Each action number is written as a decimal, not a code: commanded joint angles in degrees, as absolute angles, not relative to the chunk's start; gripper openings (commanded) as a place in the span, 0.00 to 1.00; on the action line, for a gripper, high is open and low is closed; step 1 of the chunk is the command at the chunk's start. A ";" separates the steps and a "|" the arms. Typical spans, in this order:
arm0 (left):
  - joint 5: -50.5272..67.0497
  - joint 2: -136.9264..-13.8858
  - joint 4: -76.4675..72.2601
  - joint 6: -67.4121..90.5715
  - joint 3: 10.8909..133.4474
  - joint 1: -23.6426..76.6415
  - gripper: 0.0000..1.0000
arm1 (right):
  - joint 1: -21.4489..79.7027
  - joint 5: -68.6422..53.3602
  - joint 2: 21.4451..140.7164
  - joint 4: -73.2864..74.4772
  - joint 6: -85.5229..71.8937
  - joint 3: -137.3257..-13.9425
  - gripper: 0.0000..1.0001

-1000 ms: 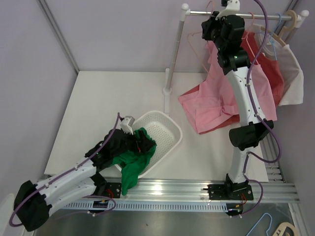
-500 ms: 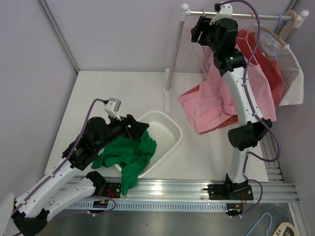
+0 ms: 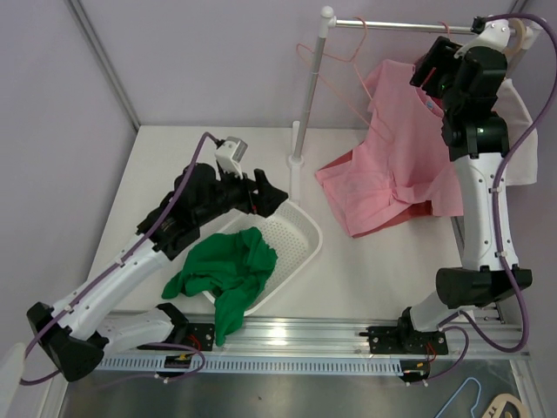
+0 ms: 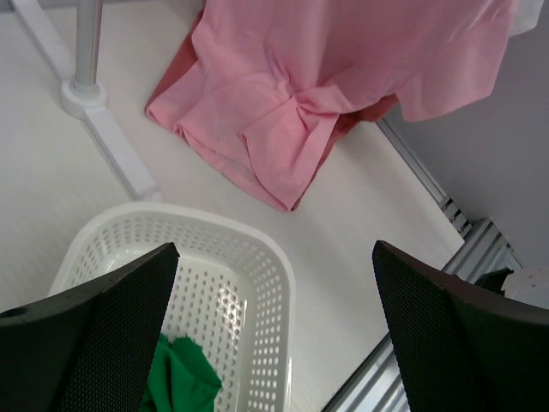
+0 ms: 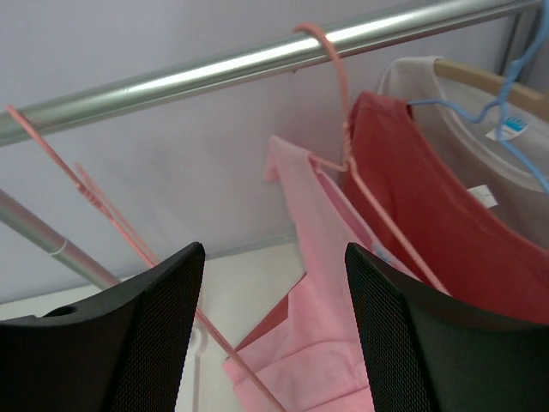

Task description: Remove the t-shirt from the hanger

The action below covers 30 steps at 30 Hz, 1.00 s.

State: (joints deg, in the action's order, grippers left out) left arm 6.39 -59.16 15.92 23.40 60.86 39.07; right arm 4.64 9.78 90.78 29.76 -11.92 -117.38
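Observation:
I expect the pink t-shirt (image 3: 402,150) to slide off and drape from my left gripper when I pull it from the pink hanger (image 5: 328,163), because the pink t-shirt is soft cloth that only hangs loosely on the pink hanger.
A pink t-shirt (image 3: 396,148) hangs askew from a pink hanger (image 5: 333,86) hooked on the rail (image 5: 214,69); its lower part lies crumpled on the table. In the right wrist view the pink t-shirt (image 5: 322,257) drops below the hanger's neck. My right gripper (image 3: 428,71) is up by the rail, just right of the shirt's collar, open with nothing between its fingers. My left gripper (image 3: 277,197) hovers open above the white basket (image 3: 300,228), which holds a green t-shirt (image 3: 228,270).
An empty pink hanger (image 3: 335,65) hangs at the rail's left end near the rack post (image 3: 306,96). A red shirt (image 5: 429,206) and a white shirt (image 5: 506,172) hang on the right. The rack's foot (image 4: 111,142) lies beside the basket.
My right gripper has opened and swung right along the rail to the pink shirt's collar. My left arm has lifted out of the basket, leaving the green t-shirt there.

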 commanded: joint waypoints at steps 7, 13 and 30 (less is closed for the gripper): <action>10.46 -71.01 11.87 20.74 76.46 38.76 0.99 | -2.19 8.62 94.55 30.67 -11.08 -120.57 0.70; 10.90 -73.74 12.04 19.86 78.84 38.06 0.99 | -4.22 4.58 104.84 34.63 -10.46 -133.06 0.70; 12.74 -75.06 10.11 19.07 79.63 34.63 1.00 | -4.22 0.01 111.45 32.35 -10.64 -137.73 0.00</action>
